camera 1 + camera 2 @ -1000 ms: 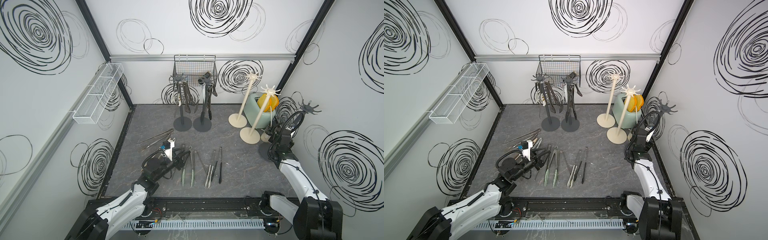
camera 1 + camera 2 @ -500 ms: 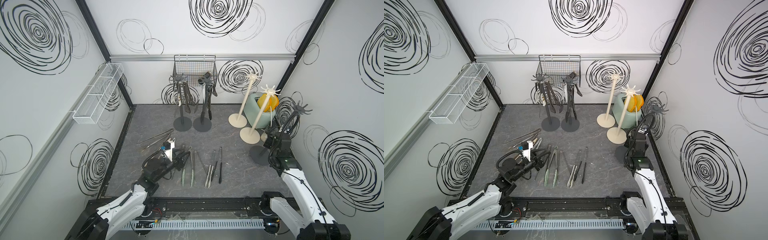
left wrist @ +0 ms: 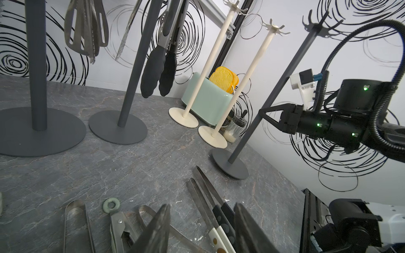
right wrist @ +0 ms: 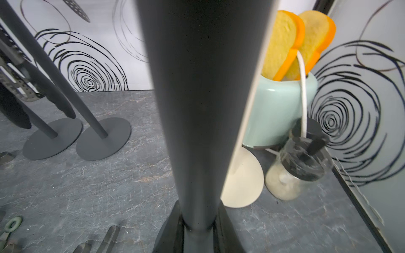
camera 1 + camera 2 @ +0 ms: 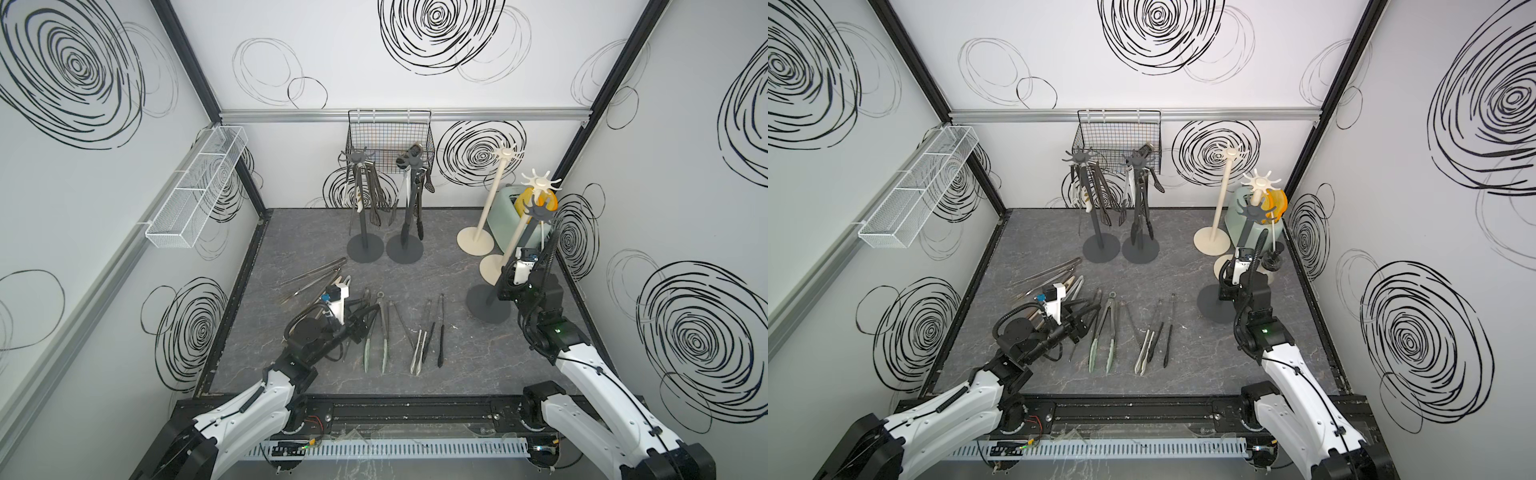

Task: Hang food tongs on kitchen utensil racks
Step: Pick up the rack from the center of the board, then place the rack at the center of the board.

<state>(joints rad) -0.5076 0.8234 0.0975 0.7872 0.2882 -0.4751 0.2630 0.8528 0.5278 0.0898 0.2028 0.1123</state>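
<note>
The floor [image 5: 441, 255] beside the loaded dark racks is free. My right gripper holds the dark grey rack's pole [image 5: 1246, 232], so I'll keep carrying until that rack's base stands there.
My right gripper [image 4: 198, 227] is shut on the pole of a dark grey kitchen utensil rack [image 4: 203, 109]; the rack's disc base [image 5: 484, 309] rests on the floor at the right. Two more dark racks [image 5: 365, 249] [image 5: 404, 249] at the back carry hanging food tongs [image 5: 376, 195]. Two cream racks [image 5: 475, 241] [image 5: 494, 268] stand bare. Several tongs lie on the floor: green-tipped ones [image 5: 376, 336], cream and black ones [image 3: 221, 219], steel ones [image 5: 316, 274]. My left gripper [image 3: 201, 230] is open low over the lying tongs, holding nothing.
A black wire basket [image 5: 388, 133] hangs on the back wall and a white mesh tray [image 5: 195, 191] on the left wall. A mint toaster with bread [image 5: 509, 208] and a glass jar [image 4: 295, 173] stand in the back right corner.
My right gripper has carried the dark rack leftward, away from the right wall towards the middle of the floor. The left arm has stayed still.
</note>
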